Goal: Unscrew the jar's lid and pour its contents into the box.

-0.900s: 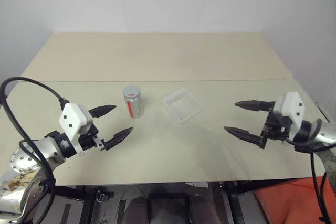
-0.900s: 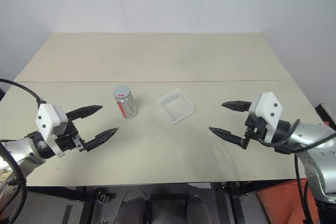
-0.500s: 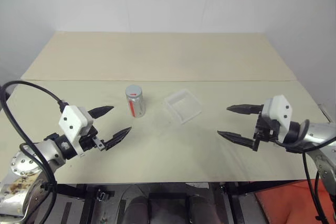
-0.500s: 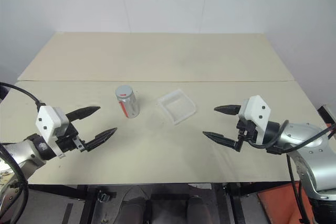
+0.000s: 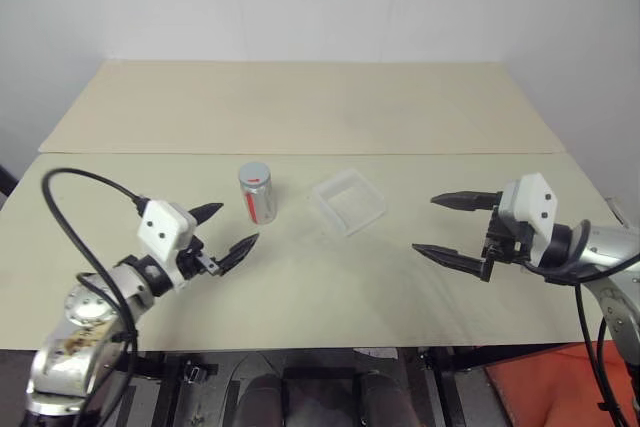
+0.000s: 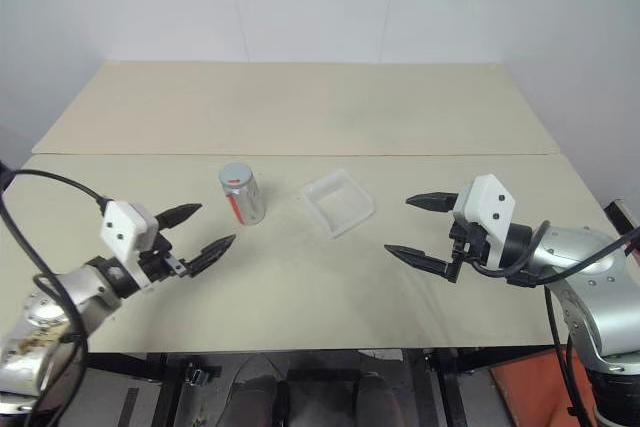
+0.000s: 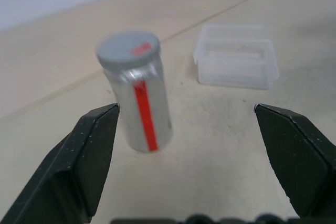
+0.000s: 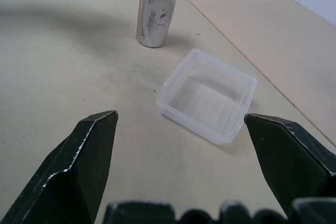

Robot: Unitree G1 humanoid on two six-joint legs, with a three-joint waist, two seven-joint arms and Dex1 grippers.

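Note:
The jar is upright, clear of the box [image 5: 348, 202], so I should keep bringing my left gripper in open until its fingers straddle the jar's body [image 5: 260, 203] below the lid.
The jar [image 5: 257, 194] stands upright on the table, silvery with a red vertical stripe, and the grey lid [image 5: 255, 174] sits on top of it. Its contents are hidden. The box [image 5: 347, 202], a shallow clear tray, lies empty just right of the jar. My left gripper [image 5: 238, 224] hovers open a short way in front and to the left of the jar, pointing at it, as the left wrist view shows the jar [image 7: 137, 95]. My right gripper [image 5: 424, 223] is open with nothing in it, right of the box and aimed at the box [image 8: 209, 98].
The pale table [image 5: 300, 107] has a seam running across it behind the jar and box. A white wall closes off the far edge. Something orange [image 5: 560, 387] sits below the table's near right corner.
The left hand has shifted right and turned more toward the jar. The right gripper has moved left toward the box. Both stay open; jar and box have not moved.

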